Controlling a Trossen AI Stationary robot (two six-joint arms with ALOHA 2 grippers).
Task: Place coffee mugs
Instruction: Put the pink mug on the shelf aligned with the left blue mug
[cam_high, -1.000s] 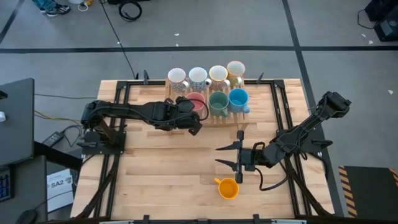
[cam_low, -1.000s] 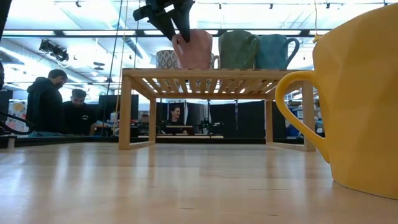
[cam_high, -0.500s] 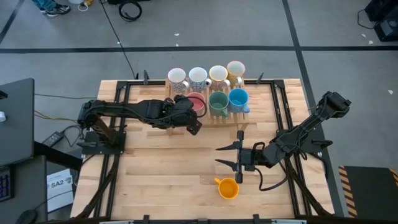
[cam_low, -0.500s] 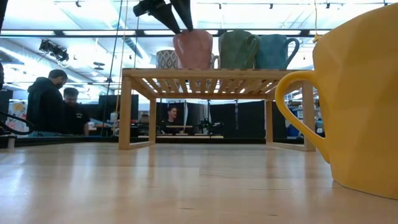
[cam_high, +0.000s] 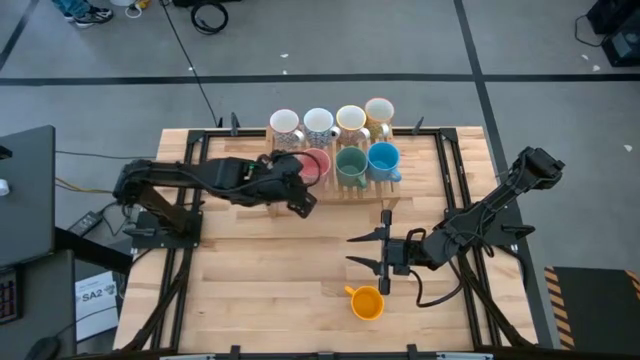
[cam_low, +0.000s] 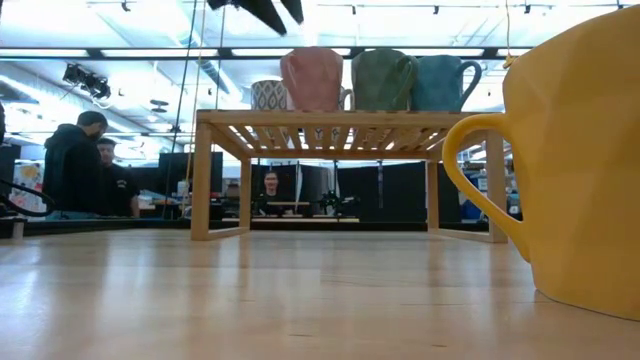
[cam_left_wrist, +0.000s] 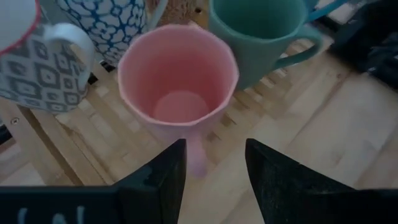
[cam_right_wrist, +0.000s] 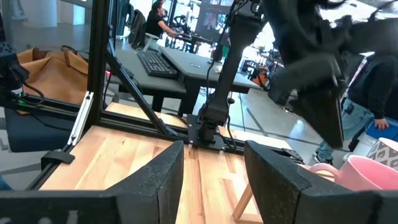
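My left gripper has to push the pink mug around until the handles line up, because the pink mug's handle is crooked to the dark green mug's handle.
Seven mugs stand upright on a low wooden rack at the table's far side. The pink mug, dark green mug and blue mug make the front row, and several white or cream mugs stand behind. The orange mug rests on the table near the near edge. My left gripper hangs open above and just left of the pink mug, whose handle points toward it. My right gripper waits open, a little beyond the orange mug.
The rack's legs and slats stand between the arms. Bare wooden table lies to the left of and beyond the orange mug. A black frame runs along the table's sides. People sit in the room beyond.
My left gripper, already open, has moved off the pink mug's rim, risen a little above it and drawn back slightly toward the table's left edge. The pink mug, slightly tilted before, now stands upright on the rack.
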